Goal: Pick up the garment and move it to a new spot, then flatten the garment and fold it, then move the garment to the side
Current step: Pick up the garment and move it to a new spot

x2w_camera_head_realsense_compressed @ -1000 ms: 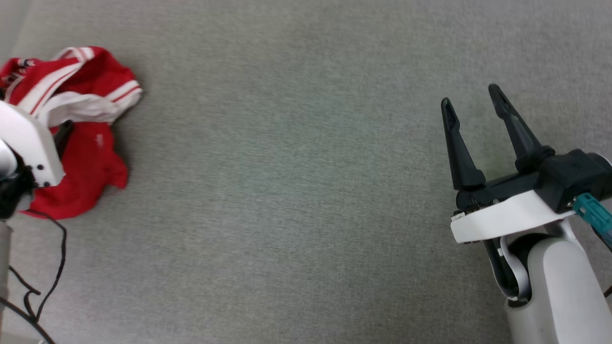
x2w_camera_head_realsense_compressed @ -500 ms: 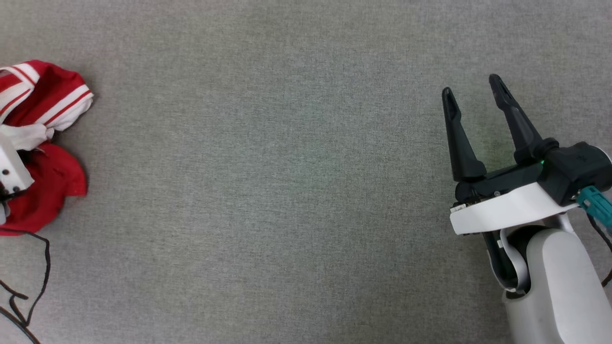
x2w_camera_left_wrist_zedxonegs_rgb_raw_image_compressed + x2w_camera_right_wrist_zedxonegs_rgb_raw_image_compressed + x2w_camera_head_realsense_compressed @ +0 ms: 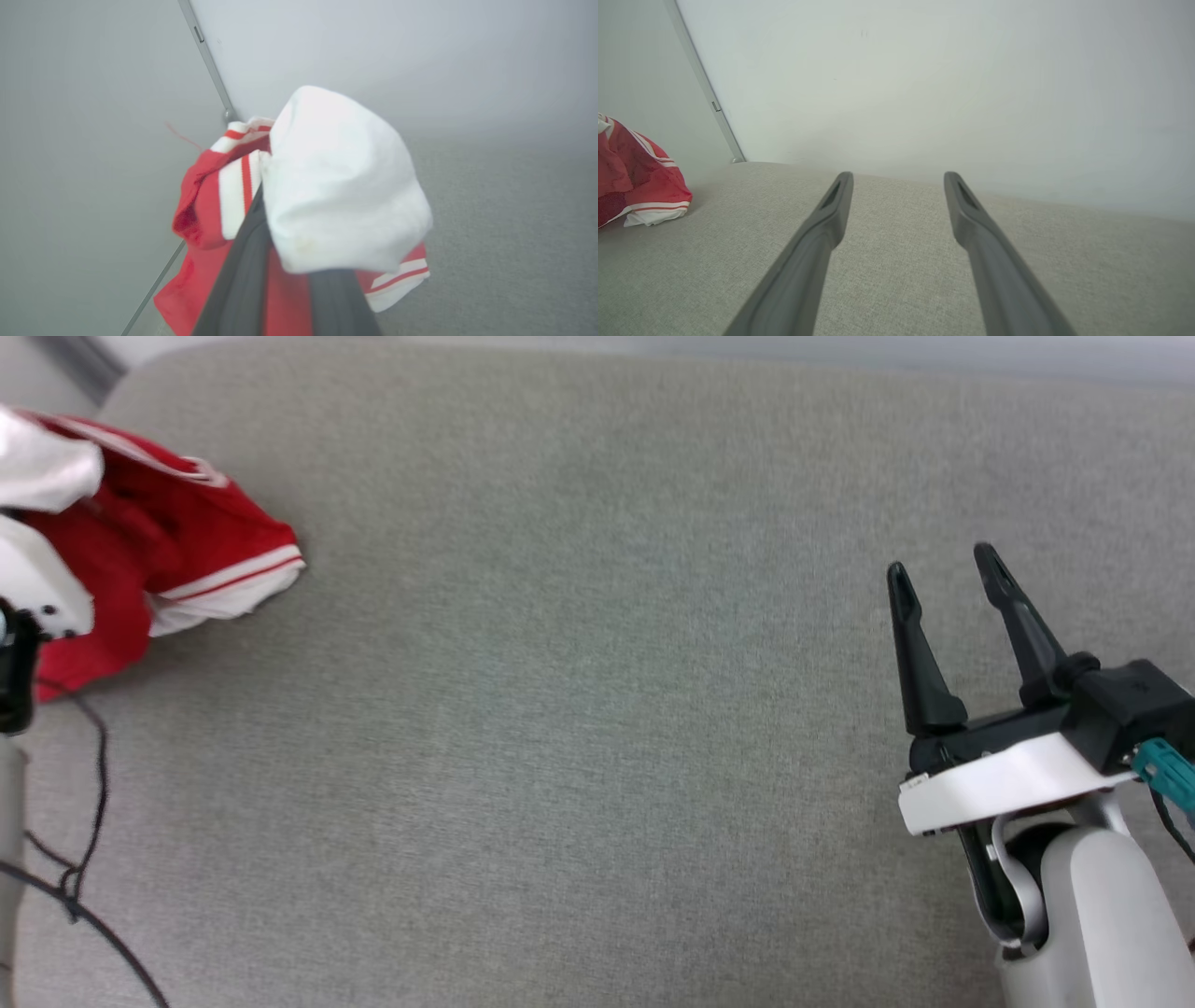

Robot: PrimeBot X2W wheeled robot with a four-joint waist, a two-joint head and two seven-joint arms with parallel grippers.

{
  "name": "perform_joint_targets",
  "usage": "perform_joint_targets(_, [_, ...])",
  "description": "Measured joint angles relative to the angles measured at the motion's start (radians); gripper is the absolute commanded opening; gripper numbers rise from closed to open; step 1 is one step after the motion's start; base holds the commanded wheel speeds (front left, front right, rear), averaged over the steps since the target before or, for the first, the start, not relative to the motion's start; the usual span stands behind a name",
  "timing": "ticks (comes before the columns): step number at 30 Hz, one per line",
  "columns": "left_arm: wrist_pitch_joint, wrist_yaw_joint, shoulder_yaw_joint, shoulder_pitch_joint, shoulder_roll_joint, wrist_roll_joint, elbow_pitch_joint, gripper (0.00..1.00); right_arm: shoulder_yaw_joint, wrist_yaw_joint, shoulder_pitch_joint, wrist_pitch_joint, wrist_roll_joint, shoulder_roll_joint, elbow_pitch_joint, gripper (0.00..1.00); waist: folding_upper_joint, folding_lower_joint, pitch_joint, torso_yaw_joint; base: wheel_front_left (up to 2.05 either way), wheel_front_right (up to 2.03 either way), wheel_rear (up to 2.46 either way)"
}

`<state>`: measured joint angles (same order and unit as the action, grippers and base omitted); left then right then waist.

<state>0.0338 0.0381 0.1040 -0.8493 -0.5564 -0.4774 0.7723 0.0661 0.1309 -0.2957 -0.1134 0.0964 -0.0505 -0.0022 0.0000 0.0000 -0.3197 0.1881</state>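
Note:
The red cloth sags in loose folds [image 3: 136, 549]. The garment's body will therefore stay folded over itself when I pull the white sleeve [image 3: 231, 589] with my left gripper.
The garment [image 3: 177, 555], a red shirt with white striped trim, is bunched at the far left of the grey surface. In the left wrist view my left gripper [image 3: 275, 233] is shut on the garment [image 3: 205, 205]. A white sleeve end [image 3: 345, 186] is pinched between the dark fingers [image 3: 243, 280], and it drapes over their tips and hides them. The bunch hangs from the grip, its lower edge close to the surface. My right gripper [image 3: 943, 565] hovers open at the right, far from the garment [image 3: 640, 182], with nothing between its fingers [image 3: 822, 233].
The grey fabric surface [image 3: 579, 709] stretches wide between the two arms. Its back edge meets a pale wall [image 3: 924, 84] with a metal strip [image 3: 714, 107] in the corner. A black cable [image 3: 89, 803] trails at the lower left.
My left gripper has closed on the garment and raised the bunch off the surface. The head camera has shifted, so the surface's back edge shows now. The right gripper stays open.

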Motion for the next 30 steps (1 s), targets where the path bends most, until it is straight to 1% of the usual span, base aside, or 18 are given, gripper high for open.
perform_joint_targets(4, [-0.127,-0.003,0.017,-0.004,0.042,0.020,-0.030,0.00,-0.014,0.000,0.034,0.007,0.009,0.000,-0.001,1.00,0.0000,0.0000,0.065,0.016,0.00,0.00,0.00])
perform_joint_targets(7, [-0.193,0.001,0.036,-0.005,0.079,0.028,-0.056,0.00,-0.017,0.000,0.057,0.008,0.021,0.000,-0.001,1.00,0.0000,0.0000,0.114,0.024,0.00,0.00,0.00])
perform_joint_targets(10, [-0.227,0.006,0.053,0.001,0.115,0.033,-0.091,0.00,-0.016,0.000,0.079,0.011,0.029,0.000,-0.005,1.00,0.0000,-0.0001,0.162,0.025,0.00,0.00,0.00])
perform_joint_targets(15, [-0.246,0.015,0.086,0.039,0.168,0.033,-0.183,0.00,-0.023,0.000,0.121,0.017,0.039,0.000,-0.017,1.00,0.0000,-0.0002,0.228,0.008,0.00,0.00,0.00])
perform_joint_targets(21, [-0.248,0.016,0.125,0.128,0.253,0.005,-0.304,0.00,-0.026,0.000,0.160,0.030,0.050,0.000,-0.029,1.00,0.0000,-0.0001,0.266,-0.061,0.00,0.00,0.00])
perform_joint_targets(27, [-0.234,0.015,0.181,0.223,0.322,-0.012,-0.462,0.00,-0.038,0.000,0.179,0.041,0.054,0.000,-0.049,1.00,0.0000,-0.0002,0.278,-0.157,0.00,0.00,0.00])
perform_joint_targets(30, [-0.217,0.024,0.222,0.273,0.349,-0.019,-0.528,0.00,-0.047,0.000,0.185,0.044,0.055,-0.001,-0.061,1.00,0.0000,-0.0002,0.272,-0.206,0.00,0.00,0.00])
